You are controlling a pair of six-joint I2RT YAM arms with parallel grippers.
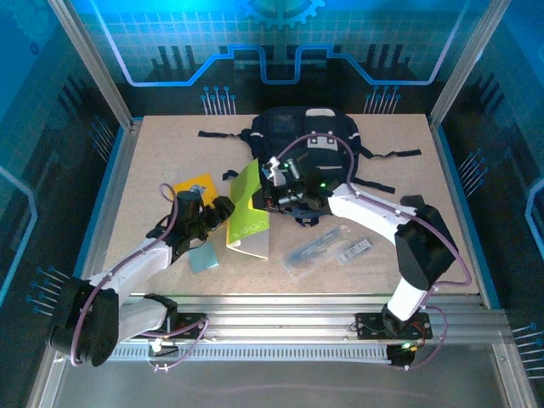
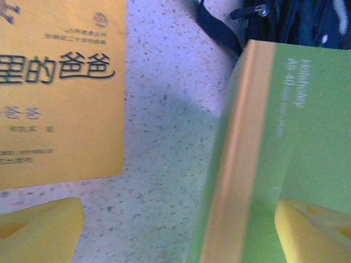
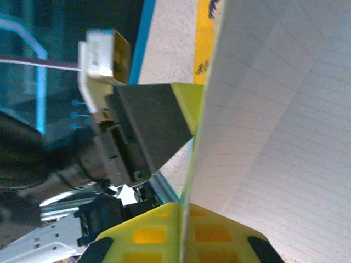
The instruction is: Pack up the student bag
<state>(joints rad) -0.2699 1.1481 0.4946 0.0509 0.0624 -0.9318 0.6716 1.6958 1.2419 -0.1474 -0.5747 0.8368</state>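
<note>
The green notebook's cover (image 3: 190, 167) alone is pinched in my right gripper beside open pages, so my left gripper should hold the spine (image 2: 238, 148) while my right gripper takes the closed notebook.
The student bag (image 1: 306, 140), dark navy with a white-grey patch, lies at the back centre of the table; a piece of it and a strap (image 2: 285, 22) cross the top of the left wrist view. In front of it a green notebook (image 1: 246, 212) stands tilted up on its edge. My right gripper (image 1: 270, 183) is shut on the notebook's upper edge, its yellow fingers (image 3: 142, 241) pinching the green cover beside lined pages (image 3: 285, 109). My left gripper (image 1: 223, 208) is open, with the notebook's spine (image 2: 241, 164) between its wide-apart fingers (image 2: 38, 230).
A yellow book (image 1: 197, 185) with Chinese print (image 2: 55, 93) lies left of the notebook, under my left arm. A pale blue card (image 1: 204, 259), a clear pouch (image 1: 314, 248) and a small packet (image 1: 355, 251) lie nearer the front edge.
</note>
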